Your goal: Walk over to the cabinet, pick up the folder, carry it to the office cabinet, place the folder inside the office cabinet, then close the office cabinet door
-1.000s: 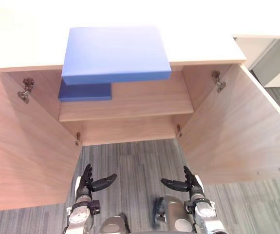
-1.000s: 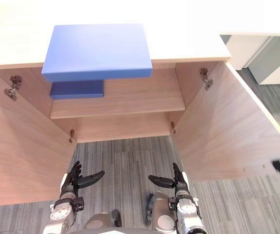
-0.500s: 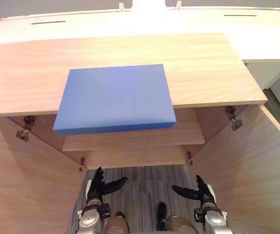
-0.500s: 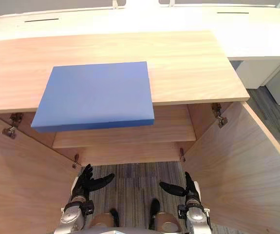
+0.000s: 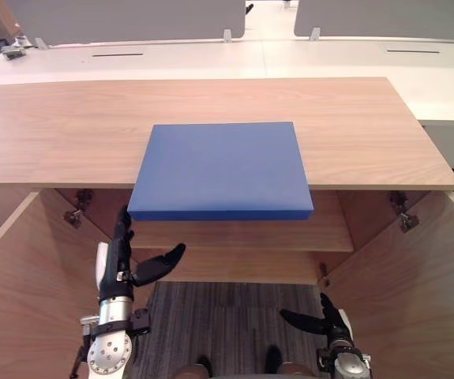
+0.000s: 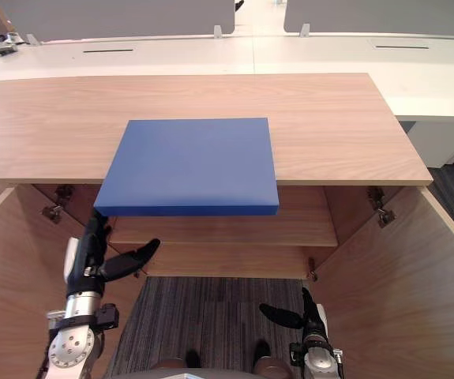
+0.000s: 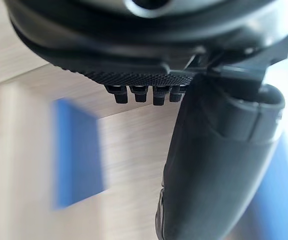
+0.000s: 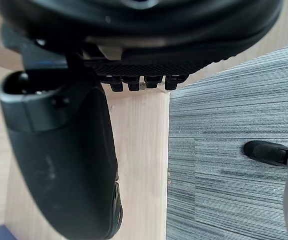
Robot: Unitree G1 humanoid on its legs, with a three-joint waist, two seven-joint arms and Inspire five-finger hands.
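Note:
The jutting near edge (image 5: 222, 215) of the folder is straight and thick. I expect the blue folder (image 5: 222, 167) to tilt up stiff and closed when I lift it by its corner.
A flat blue folder (image 5: 223, 167) lies on the wooden cabinet top (image 5: 53, 134), its near edge jutting out over the open front. My left hand (image 5: 118, 257) is raised just below and left of the folder's near left corner. It is open, with straight fingers and the thumb spread, and touches nothing. My right hand (image 5: 331, 320) hangs low over the floor, open too. In the left wrist view a blue flat thing (image 7: 78, 150) shows on wood beyond the left hand (image 7: 219, 170).
Both cabinet doors stand swung out, the left door (image 5: 13, 300) and the right door (image 5: 424, 300) flanking me. A wooden shelf (image 5: 234, 235) runs inside under the folder. White desks (image 5: 211, 59) with grey screens stand behind the cabinet. Grey carpet (image 8: 234, 150) lies below.
The whole view has tipped upward, so the cabinet top now shows fully. My left hand has risen from near the floor toward the folder's near left corner. The right hand stays low.

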